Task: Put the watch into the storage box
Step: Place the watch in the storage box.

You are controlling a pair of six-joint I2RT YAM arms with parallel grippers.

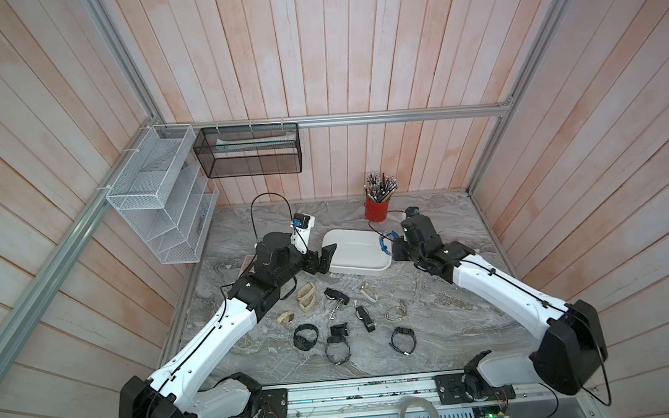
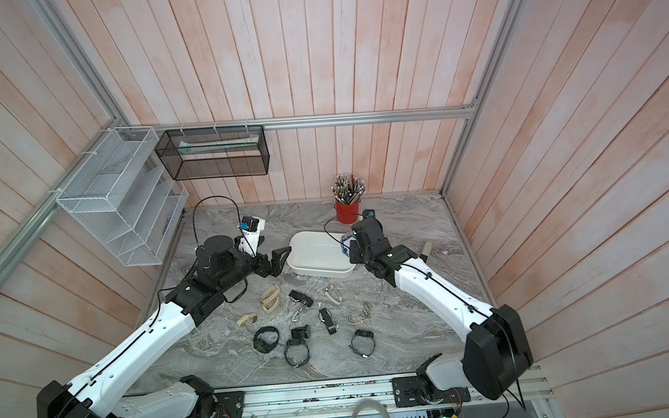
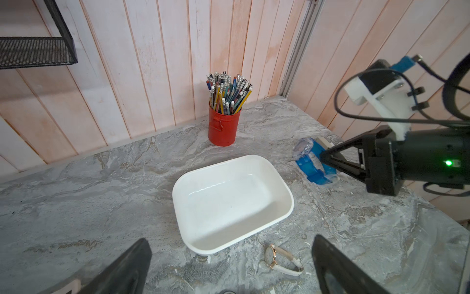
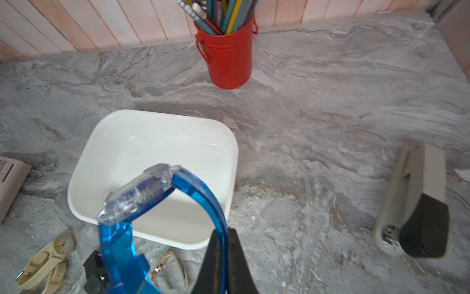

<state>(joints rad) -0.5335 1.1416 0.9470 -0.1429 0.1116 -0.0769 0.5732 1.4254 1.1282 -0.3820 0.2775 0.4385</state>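
Observation:
The watch hanging point(image 1: 385, 242) by its strap is over an empty storage box to go into, so my right gripper keeps on toward the storage box's middle point(image 1: 356, 251) and lets go near its bottom.
The watch point(image 4: 142, 193) has a see-through blue strap and a clear case. My right gripper point(image 4: 223, 231) is shut on its strap, and the watch hangs in the air. In both top views the watch point(image 1: 384, 243) point(image 2: 345, 247) is over the right end of the storage box point(image 1: 351, 252) point(image 2: 312, 255), a shallow white tub with nothing inside it point(image 4: 157, 142). My left gripper point(image 1: 326, 258) point(image 3: 230, 240) stands wide open beside the box's left end and holds nothing. The left wrist view shows the watch point(image 3: 309, 163) pinched at the right gripper's fingertips point(image 3: 324, 156).
A red pen cup point(image 1: 377, 211) full of pencils stands behind the box. Several other watches lie in front of the box, some black point(image 1: 306, 337), some cream point(image 1: 306, 297), one white-strapped point(image 3: 279, 259). A stapler point(image 4: 412, 203) lies to the right. Mesh baskets point(image 1: 161, 196) hang on the walls.

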